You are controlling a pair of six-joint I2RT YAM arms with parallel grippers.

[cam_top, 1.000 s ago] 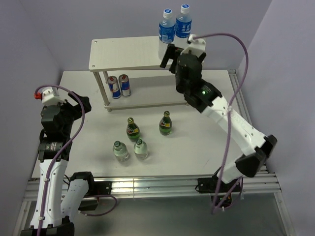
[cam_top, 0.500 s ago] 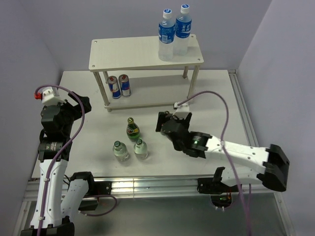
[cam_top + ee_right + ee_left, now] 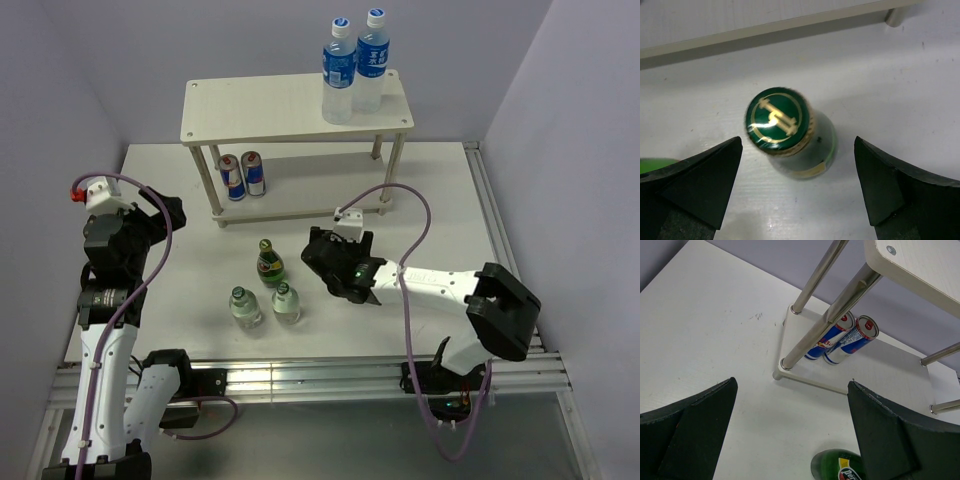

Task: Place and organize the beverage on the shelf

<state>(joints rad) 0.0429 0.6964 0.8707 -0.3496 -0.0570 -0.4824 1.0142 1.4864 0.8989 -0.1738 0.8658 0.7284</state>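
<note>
The green bottle's body [image 3: 812, 155] is halfway between my right gripper's fingers, so I keep moving down past the gold-marked cap [image 3: 777, 120] until they straddle the body, then close.
The shelf [image 3: 265, 108] stands at the back of the table, with two blue-labelled water bottles [image 3: 354, 66] on its top board and two Red Bull cans [image 3: 241, 175] on the lower one. My right gripper [image 3: 328, 264] is low over the table and open. In the right wrist view a green bottle with a gold-marked cap [image 3: 781, 127] stands upright between its spread fingers [image 3: 700, 175], untouched. Another green bottle [image 3: 269, 264] and two pale small bottles [image 3: 264, 305] stand to its left. My left gripper [image 3: 160, 218] hangs open and empty at the left.
In the left wrist view the cans [image 3: 845, 337] lie behind the shelf's metal leg [image 3: 825, 320], and the shoulder of a green bottle [image 3: 837, 467] shows at the bottom edge. The table's raised rail [image 3: 490, 210] runs along the right side.
My right arm has swung down from the shelf's top right corner to the table and now covers the right-hand green bottle. The left arm has not moved.
</note>
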